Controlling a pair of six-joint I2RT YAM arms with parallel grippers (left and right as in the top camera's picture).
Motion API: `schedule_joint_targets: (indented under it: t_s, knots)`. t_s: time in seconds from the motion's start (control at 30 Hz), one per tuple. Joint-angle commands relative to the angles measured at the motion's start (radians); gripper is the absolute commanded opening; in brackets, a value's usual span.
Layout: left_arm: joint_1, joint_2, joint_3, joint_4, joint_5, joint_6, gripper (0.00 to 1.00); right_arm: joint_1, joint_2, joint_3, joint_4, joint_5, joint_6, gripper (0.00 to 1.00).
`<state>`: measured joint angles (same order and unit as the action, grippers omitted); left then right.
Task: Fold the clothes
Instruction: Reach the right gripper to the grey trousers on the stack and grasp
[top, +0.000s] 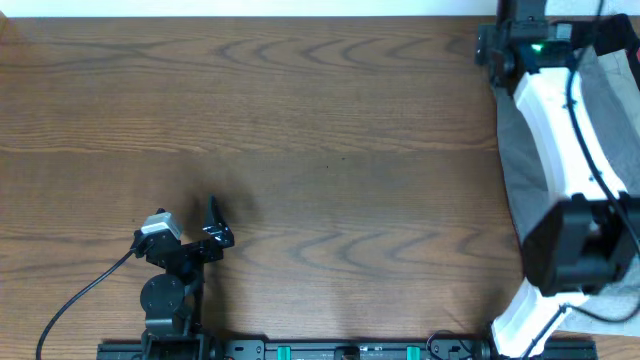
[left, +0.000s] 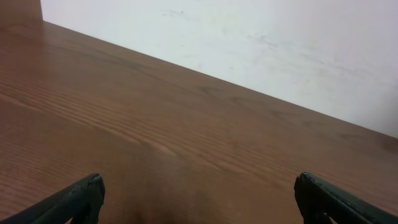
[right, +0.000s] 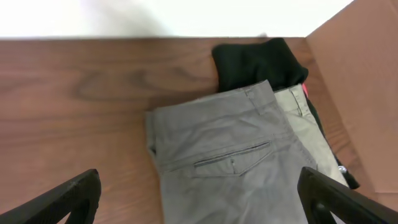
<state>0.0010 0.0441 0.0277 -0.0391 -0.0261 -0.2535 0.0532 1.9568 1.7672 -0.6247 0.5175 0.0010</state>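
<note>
My right gripper keeps going down until it closes on cloth near the shorts' pocket, because the grey shorts lie on top and their edge beside the wood is uncovered.
The medium grey shorts lie flat under my right gripper, back pocket and button facing up. The beige-khaki shorts lie beneath them, showing along their right edge. My right gripper is open and empty, with its fingers on either side of the grey shorts and above them. In the overhead view the grey fabric shows at the right edge, mostly hidden by the right arm. My left gripper is open and empty over bare wood, as the left wrist view also shows.
A black garment lies behind the shorts, by the table's far edge. A pale wall borders the wooden table. A brown panel stands to the right of the clothes pile.
</note>
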Motion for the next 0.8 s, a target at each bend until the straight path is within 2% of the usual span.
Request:
schedule_joint_targets:
  t_s: [0.0, 0.3, 0.67, 0.77]
  knots:
    - [0.005, -0.002, -0.024, -0.031, -0.009, 0.016, 0.98, -0.039, 0.092, 0.020, 0.016, 0.063, -0.105, 0.99]
    - [0.005, -0.002, -0.024, -0.031, -0.009, 0.016, 0.98, -0.077, 0.272, 0.020, 0.100, 0.080, -0.149, 0.96]
    - [0.005, -0.002, -0.024, -0.031, -0.009, 0.016, 0.98, -0.076, 0.386, 0.019, 0.114, 0.035, -0.200, 0.96]
    - [0.005, -0.002, -0.024, -0.031, -0.009, 0.016, 0.98, -0.080, 0.406, 0.019, 0.113, 0.035, -0.200, 0.90]
